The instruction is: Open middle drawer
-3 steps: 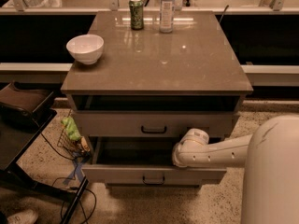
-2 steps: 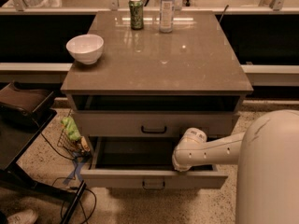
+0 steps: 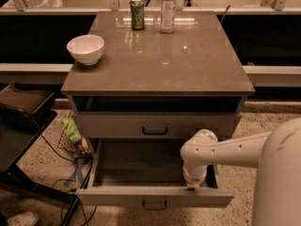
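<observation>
Next, I move back and push the front panel's inner side (image 3: 176, 186) toward me, because the middle drawer (image 3: 141, 164) is only partly out and my gripper is inside it.
The middle drawer (image 3: 117, 197) is pulled well out toward me, and its dark inside looks empty. Its small dark loop handle (image 3: 154, 204) shows at the centre of the pale front. My gripper (image 3: 192, 185) points down inside the drawer on the right side, right behind the front panel. The white arm (image 3: 235, 149) reaches in from the right. Above it the uppermost drawer (image 3: 108, 125) is shut, with the same kind of handle (image 3: 154, 131). The lowest drawer is hidden beneath the pulled-out one.
On the brown countertop (image 3: 197, 65) stand a white bowl (image 3: 85, 48), a green can (image 3: 137, 13) and a clear bottle (image 3: 168, 8). A wire basket with a green item (image 3: 71, 132) sits left of the cabinet, beside a dark piece of furniture (image 3: 23, 107) and cables (image 3: 70, 182).
The middle drawer has slid further out toward me. The gripper and arm have moved toward me with it.
</observation>
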`<state>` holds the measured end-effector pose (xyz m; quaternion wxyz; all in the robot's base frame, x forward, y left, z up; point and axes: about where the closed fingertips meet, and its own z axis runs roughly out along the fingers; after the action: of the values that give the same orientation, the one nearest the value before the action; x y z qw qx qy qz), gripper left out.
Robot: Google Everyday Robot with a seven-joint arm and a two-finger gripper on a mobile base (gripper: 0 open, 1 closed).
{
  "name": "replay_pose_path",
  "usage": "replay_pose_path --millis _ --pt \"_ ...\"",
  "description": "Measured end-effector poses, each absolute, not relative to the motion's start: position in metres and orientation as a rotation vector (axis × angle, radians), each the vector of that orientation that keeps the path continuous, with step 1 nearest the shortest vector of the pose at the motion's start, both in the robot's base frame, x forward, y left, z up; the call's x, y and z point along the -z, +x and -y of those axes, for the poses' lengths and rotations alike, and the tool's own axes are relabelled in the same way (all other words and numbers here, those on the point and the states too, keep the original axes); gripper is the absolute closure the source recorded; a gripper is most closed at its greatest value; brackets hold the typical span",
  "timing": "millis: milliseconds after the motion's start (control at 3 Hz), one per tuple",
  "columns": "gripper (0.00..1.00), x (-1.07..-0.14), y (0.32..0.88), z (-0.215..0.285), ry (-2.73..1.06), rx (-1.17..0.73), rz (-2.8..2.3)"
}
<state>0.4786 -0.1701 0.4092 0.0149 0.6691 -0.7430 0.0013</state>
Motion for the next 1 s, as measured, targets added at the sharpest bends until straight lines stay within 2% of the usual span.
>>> replay_pose_path --millis 333,667,1000 --pt "1.00 -0.439 0.421 0.198 1.927 0.067 2.390" --pt "1.00 -0.440 0.419 0.201 1.922 0.065 2.393" --pt "1.00 -0.439 0.440 0.187 2.034 0.046 2.378"
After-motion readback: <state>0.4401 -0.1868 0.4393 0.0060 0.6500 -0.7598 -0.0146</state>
